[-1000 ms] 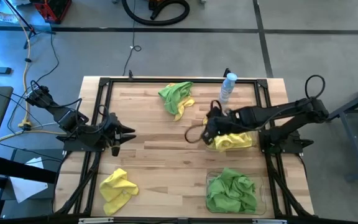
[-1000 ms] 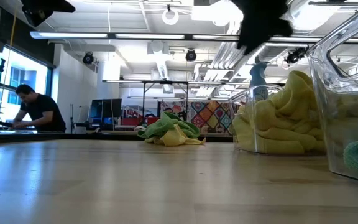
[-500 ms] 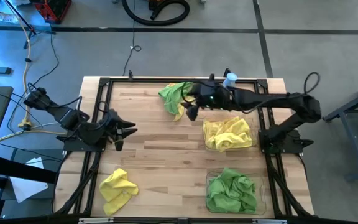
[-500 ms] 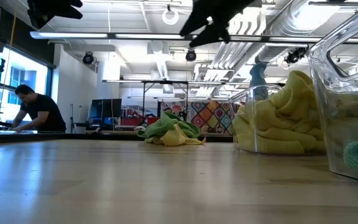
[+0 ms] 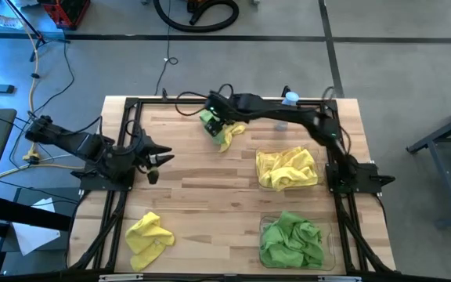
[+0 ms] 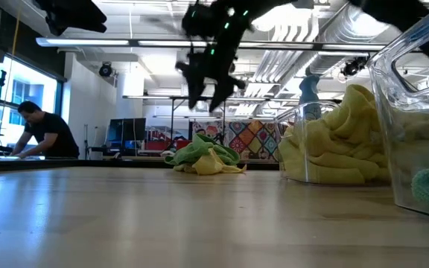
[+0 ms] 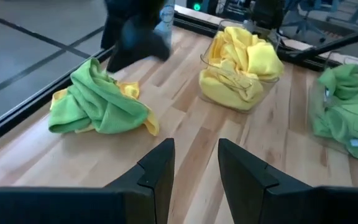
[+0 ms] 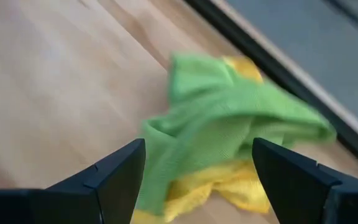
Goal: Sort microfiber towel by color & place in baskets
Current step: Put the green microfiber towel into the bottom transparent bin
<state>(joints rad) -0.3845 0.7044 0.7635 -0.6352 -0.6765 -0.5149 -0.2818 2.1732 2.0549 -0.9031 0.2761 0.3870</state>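
The yellow towel lies under the green towel on top (image 6: 199, 149), so my right gripper should carry on lowering its open fingers around the green fold (image 8: 211, 127) and close there.
A green microfiber towel (image 5: 213, 120) lies rumpled over a yellow one (image 5: 232, 135) near the table's far edge. My right gripper (image 8: 197, 180) hangs open just above this pile (image 6: 203, 156), clear of it, with a finger on either side of the green cloth (image 8: 229, 124). A further yellow towel (image 5: 149, 239) lies near the front left corner. One clear basket (image 5: 313, 186) holds yellow cloth, and the basket nearer the front edge (image 5: 329, 251) holds green cloth. My left gripper (image 7: 196, 168) waits open above the table's left side, holding nothing.
A small clear bottle with a blue cap (image 5: 288, 103) stands at the far edge, right of the pile. A black metal frame (image 5: 131, 106) runs around the tabletop. Bare wood (image 5: 202, 204) lies between the pile, the baskets and the loose yellow towel.
My right gripper has swung from over the yellow basket toward the table's far edge and left, ending above the green and yellow pile. The yellow cloth stays in its basket.
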